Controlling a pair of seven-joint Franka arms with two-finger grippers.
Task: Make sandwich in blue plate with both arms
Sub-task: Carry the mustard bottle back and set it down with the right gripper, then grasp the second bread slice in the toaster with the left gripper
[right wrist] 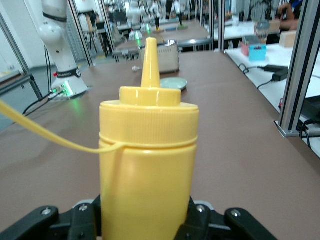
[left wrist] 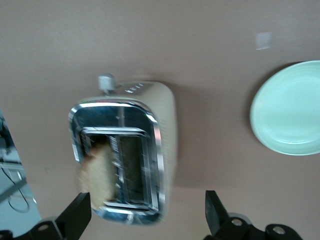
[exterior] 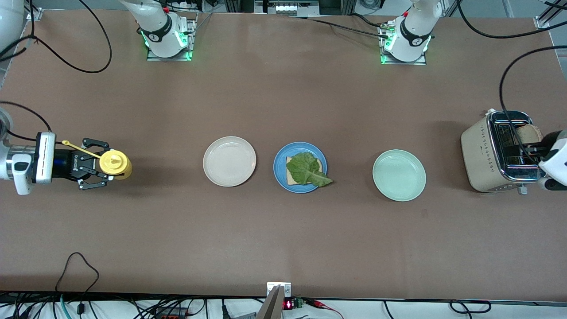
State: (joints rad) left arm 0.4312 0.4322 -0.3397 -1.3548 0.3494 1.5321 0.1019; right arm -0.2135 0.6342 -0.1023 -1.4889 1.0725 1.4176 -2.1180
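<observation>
My gripper is about to lift the bread slice [exterior: 530, 133], which stands straight up out of the toaster slot [exterior: 522, 142], so it will slide free and stay flat.
The blue plate [exterior: 281, 177] sits mid-table with one bread slice [exterior: 291, 178] on it and a green lettuce leaf [exterior: 306, 168] on top. A second bread slice [exterior: 530, 132] stands up out of the toaster slot; it also shows in the left wrist view [left wrist: 95, 172]. My left gripper [exterior: 533, 153] is over the toaster, open, with its fingers [left wrist: 80, 215] wide apart on either side of the toaster's end and not touching the bread. My right gripper [exterior: 104, 164] is at the right arm's end of the table, shut on the yellow squeeze bottle [exterior: 115, 164], which fills the right wrist view [right wrist: 147, 165].
A cream-white plate [exterior: 229, 161] lies beside the blue plate toward the right arm's end. A mint-green plate [exterior: 399, 175] lies toward the left arm's end, also in the left wrist view [left wrist: 292, 107]. The cream toaster [exterior: 480, 153] stands near that table end.
</observation>
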